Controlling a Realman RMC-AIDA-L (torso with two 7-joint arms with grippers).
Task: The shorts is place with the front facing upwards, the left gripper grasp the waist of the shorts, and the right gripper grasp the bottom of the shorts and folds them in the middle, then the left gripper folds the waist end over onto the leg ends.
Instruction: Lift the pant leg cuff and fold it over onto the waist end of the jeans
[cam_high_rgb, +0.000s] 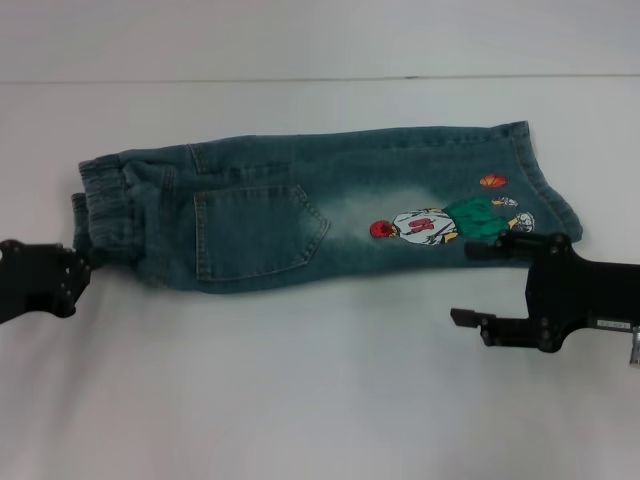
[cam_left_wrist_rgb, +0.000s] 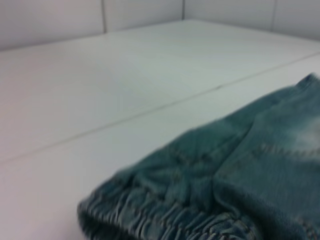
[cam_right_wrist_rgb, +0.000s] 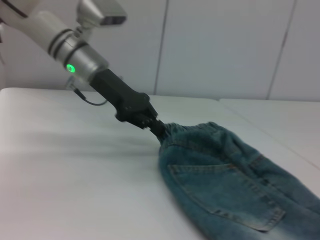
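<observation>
My right gripper waits at the hem (cam_high_rgb: 561, 212) while the shorts' middle lies loose, so it should brace the middle (cam_high_rgb: 348, 235) as my left gripper folds the waist over.
The blue denim shorts (cam_high_rgb: 300, 210) lie folded lengthwise on the white table (cam_high_rgb: 300, 400). The elastic waist is on the left, and the leg ends with a cartoon patch are on the right. A back pocket faces up. My left gripper (cam_high_rgb: 88, 260) is at the waist's near corner and is shut on the waistband. The right wrist view shows the left gripper (cam_right_wrist_rgb: 158, 128) pinching the gathered waist of the shorts (cam_right_wrist_rgb: 225, 175). My right gripper (cam_high_rgb: 470, 284) stands open by the leg ends. Its far finger lies over the hem and its near finger is off the cloth. The left wrist view shows the shorts (cam_left_wrist_rgb: 250, 170) close up.
A seam line crosses the table (cam_left_wrist_rgb: 125, 75) behind the shorts. White wall panels (cam_right_wrist_rgb: 225, 45) stand beyond the table edge. Bare tabletop lies in front of the shorts and between my two arms.
</observation>
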